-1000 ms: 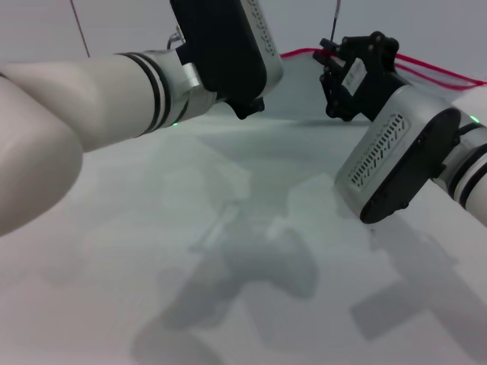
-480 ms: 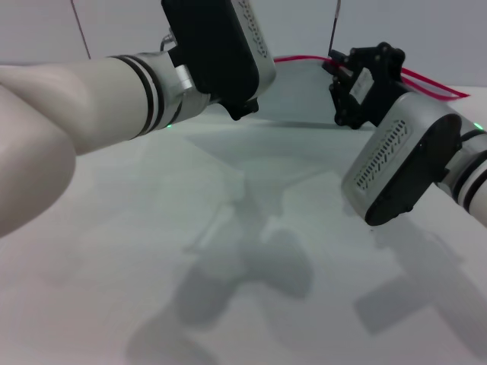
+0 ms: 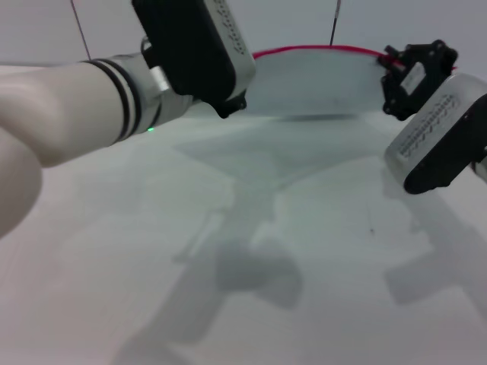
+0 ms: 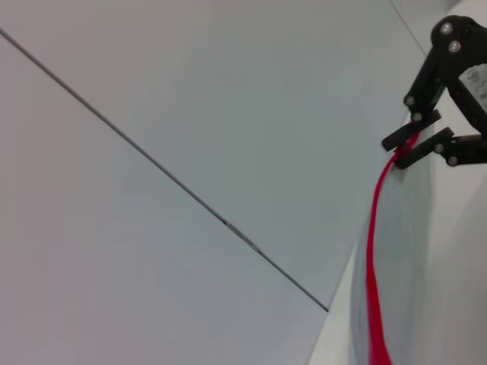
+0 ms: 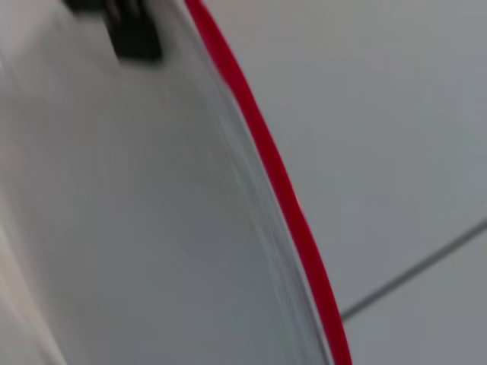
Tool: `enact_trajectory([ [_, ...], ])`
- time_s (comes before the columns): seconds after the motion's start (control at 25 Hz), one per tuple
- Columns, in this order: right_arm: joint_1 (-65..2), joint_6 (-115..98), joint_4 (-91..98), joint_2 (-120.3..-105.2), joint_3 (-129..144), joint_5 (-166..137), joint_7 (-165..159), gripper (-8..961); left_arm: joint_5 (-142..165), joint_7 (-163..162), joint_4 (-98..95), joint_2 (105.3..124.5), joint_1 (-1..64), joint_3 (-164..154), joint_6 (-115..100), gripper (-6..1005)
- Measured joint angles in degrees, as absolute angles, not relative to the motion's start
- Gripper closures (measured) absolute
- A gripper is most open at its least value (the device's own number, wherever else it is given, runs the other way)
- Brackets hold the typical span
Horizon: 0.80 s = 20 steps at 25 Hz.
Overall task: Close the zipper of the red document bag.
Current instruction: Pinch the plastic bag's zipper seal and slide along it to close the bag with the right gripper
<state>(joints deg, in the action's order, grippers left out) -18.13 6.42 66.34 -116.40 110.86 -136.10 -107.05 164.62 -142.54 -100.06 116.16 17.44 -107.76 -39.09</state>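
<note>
One end of the red zipper point(image 3: 259, 54) is held in place by my left gripper, so my right gripper should go on pinching and sliding along the zipper until the zipper's far end, then let go.
The red document bag point(image 3: 319, 84) is a translucent pale pouch held upright off the table between my two arms. Its zipper point(image 3: 316, 49) is a thin red strip arching along the top edge. At the zipper's right end my right gripper point(image 3: 389, 65) is shut on the red strip. The left wrist view shows that same right gripper point(image 4: 407, 148) pinching the zipper point(image 4: 372, 251). My left gripper point(image 3: 230, 99) is at the bag's left end, where the pouch runs behind its black housing. The right wrist view shows the zipper point(image 5: 268, 163) along the pouch's edge.
The white table point(image 3: 304, 251) lies below the bag, marked only by the arms' shadows. A pale wall point(image 3: 304, 19) with thin dark seams stands behind. A blurred black part point(image 5: 133, 34) sits near the zipper in the right wrist view.
My right gripper has slid to the right along the zipper, from near its middle to its right end. The left arm has drawn only a little left and up, and the red edge now spans a wider arc.
</note>
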Motion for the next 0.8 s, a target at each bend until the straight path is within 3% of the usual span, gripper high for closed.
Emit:
enact_trajectory([
  [0.4, -19.25, 10.47, 61.76, -116.47, 105.85, -135.83, -107.33, 867, 164.62, -140.65, -105.02, 116.19, 13.41, -104.98, -39.01, 945],
  [0.8, -19.27, 12.96, 61.16, -116.45, 105.53, -135.79, -107.36, 868, 164.61, -140.36, -105.12, 116.19, 13.38, -104.5, -39.0, 913],
])
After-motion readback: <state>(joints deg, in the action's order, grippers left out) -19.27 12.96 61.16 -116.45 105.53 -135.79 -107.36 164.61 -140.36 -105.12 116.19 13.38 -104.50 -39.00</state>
